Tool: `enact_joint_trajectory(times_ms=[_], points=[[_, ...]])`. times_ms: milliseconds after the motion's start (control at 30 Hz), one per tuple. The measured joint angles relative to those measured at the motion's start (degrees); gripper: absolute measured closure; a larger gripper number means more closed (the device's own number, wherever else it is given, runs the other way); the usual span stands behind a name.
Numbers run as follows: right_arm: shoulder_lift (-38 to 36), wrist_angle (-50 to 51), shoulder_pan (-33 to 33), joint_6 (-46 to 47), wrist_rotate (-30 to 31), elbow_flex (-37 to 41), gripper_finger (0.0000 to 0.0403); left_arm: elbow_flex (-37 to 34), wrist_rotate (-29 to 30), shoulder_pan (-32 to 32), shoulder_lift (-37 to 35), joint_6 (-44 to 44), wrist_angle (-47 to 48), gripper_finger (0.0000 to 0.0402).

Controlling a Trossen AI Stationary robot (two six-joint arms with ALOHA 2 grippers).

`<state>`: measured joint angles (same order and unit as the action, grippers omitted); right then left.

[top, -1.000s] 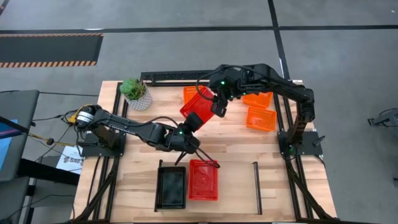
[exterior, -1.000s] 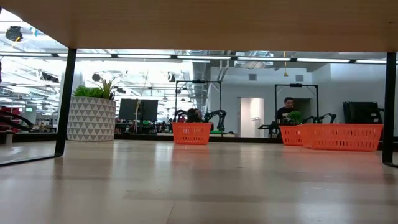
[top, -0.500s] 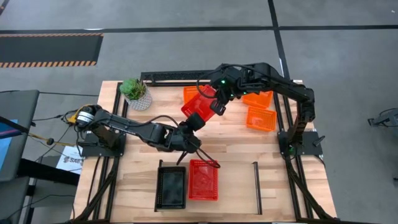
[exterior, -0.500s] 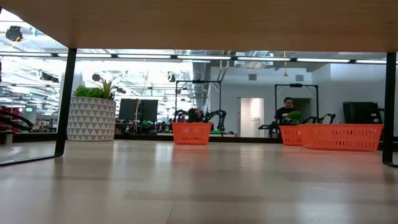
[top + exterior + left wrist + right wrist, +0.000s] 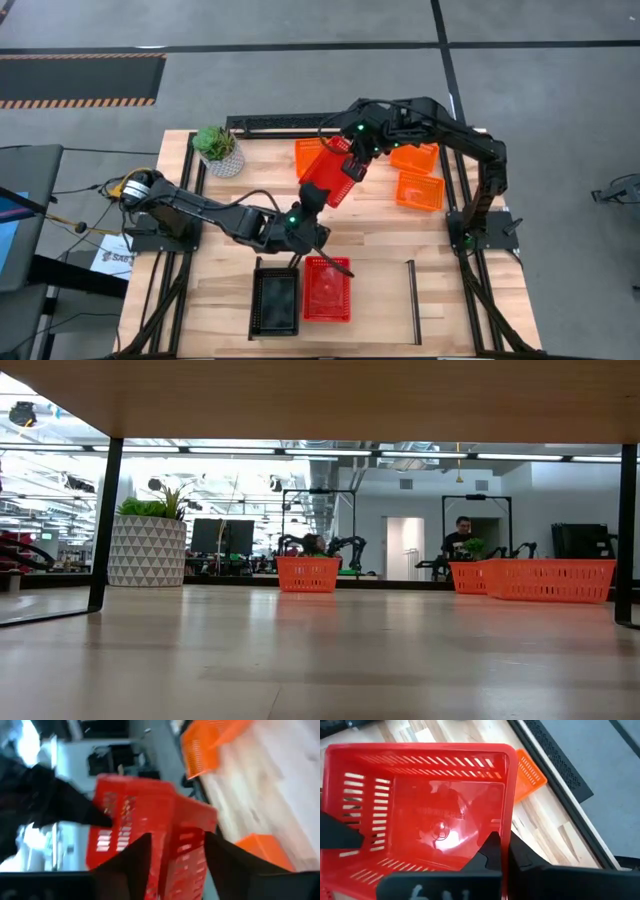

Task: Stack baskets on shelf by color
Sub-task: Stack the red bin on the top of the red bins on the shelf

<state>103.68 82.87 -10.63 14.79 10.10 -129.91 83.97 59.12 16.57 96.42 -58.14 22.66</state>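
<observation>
My left gripper is already open and should back away from the tilted red basket's near end (image 5: 323, 181) before my right gripper turns the basket level over the second red basket (image 5: 327, 291).
A red basket (image 5: 328, 178) hangs tilted above the table's middle, between my two grippers. My left gripper (image 5: 311, 201) is open at its near-left end and my right gripper (image 5: 351, 166) is shut on its far-right end. On the shelf (image 5: 375, 300) at the near edge, a black basket (image 5: 275, 303) and a second red basket (image 5: 327, 290) stand side by side on their bases. Three orange baskets (image 5: 310, 152) (image 5: 413, 157) (image 5: 420, 190) rest on the table at the far side. My left gripper holds its two fingers apart at the red basket (image 5: 176, 851), coming slanting up from the near left. The basket is lifted clear of the table and tilted. My right gripper holds the basket's rim wall (image 5: 509, 815), with one finger (image 5: 492, 851) inside the basket. The other finger is outside the wall. It comes from the far right, above the open top.
A potted green plant (image 5: 218, 148) stands at the far left corner. Thin black side rails (image 5: 256, 298) (image 5: 410, 290) bound the shelf. The bare part of the shelf lies right of the second red basket. A large black tube frame (image 5: 470, 250) surrounds the table. People show in the room behind (image 5: 462, 535).
The held red basket has turned about between the two grippers and shifted a little toward the table's right edge. My left arm's wrist has moved toward the near edge, and my right gripper has gone slightly toward the far edge. My left gripper has opened, and my right gripper stays shut on the basket.
</observation>
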Motion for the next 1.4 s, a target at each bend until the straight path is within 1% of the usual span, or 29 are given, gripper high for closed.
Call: enact_joint_trajectory(times_ms=[133,267,333,433,500,633,700,767,867,967,1067,1167,1233,1300,1400], points=[[-1.06,-0.19,-2.02,-0.96,-0.79,-0.04,0.0397,0.08,6.10,1.09,-0.02,0.79,-5.23,0.0186],[-2.97,-0.78,-5.20,-2.02,-3.86,-0.02,0.0399,0.14,10.38,3.22,-0.79,-0.81,-12.58,0.0161],[-4.30,-0.81,-7.13,-2.26,-4.47,-0.02,0.0398,0.50,10.72,4.46,-1.71,-1.14,-16.69,0.0157],[-6.05,-0.85,-9.74,-2.83,-4.60,-0.04,0.0400,2.78,10.92,6.03,-3.42,0.09,-18.51,0.0158],[-7.01,-0.87,-11.23,-2.88,-5.30,-0.03,0.0399,4.90,12.56,6.94,-5.03,2.83,-18.48,0.0159],[-8.99,-2.10,-11.92,-4.16,-9.97,-0.07,0.0399,9.75,17.12,9.29,-9.95,8.98,-18.37,0.0159],[-9.36,-3.08,-10.33,-5.13,-12.83,-0.09,0.0400,11.78,18.53,10.71,-13.48,13.88,-18.39,0.0159],[-9.24,-3.85,-7.41,-6.20,-15.31,-0.09,0.0399,13.06,19.56,12.21,-17.37,19.90,-18.41,0.0160],[-7.95,-5.63,-1.88,-6.62,-16.39,-0.09,0.0396,13.22,19.97,14.69,-23.74,29.21,-17.26,0.0160],[-5.98,-5.73,3.90,-8.65,-16.47,-0.09,0.0396,13.22,19.71,16.86,-29.39,40.22,-13.27,0.0160],[-4.22,-5.81,8.85,-9.26,-17.98,-0.04,0.0397,13.20,18.61,18.91,-34.06,51.98,-6.59,0.0160],[-2.62,-7.58,12.55,-8.79,-21.54,-0.07,0.0391,13.18,15.52,19.97,-37.42,63.04,0.69,0.0160],[-1.34,-9.79,14.37,-7.73,-22.52,-0.07,0.0388,13.15,13.54,20.14,-38.88,69.24,4.72,0.0160],[-0.26,-12.01,15.99,-7.30,-22.89,-0.07,0.0388,13.15,12.65,20.14,-39.69,73.69,8.20,0.0160],[1.46,-14.95,17.62,-6.95,-23.70,-0.07,0.0392,13.15,12.44,20.14,-39.93,77.80,12.32,0.0160]])
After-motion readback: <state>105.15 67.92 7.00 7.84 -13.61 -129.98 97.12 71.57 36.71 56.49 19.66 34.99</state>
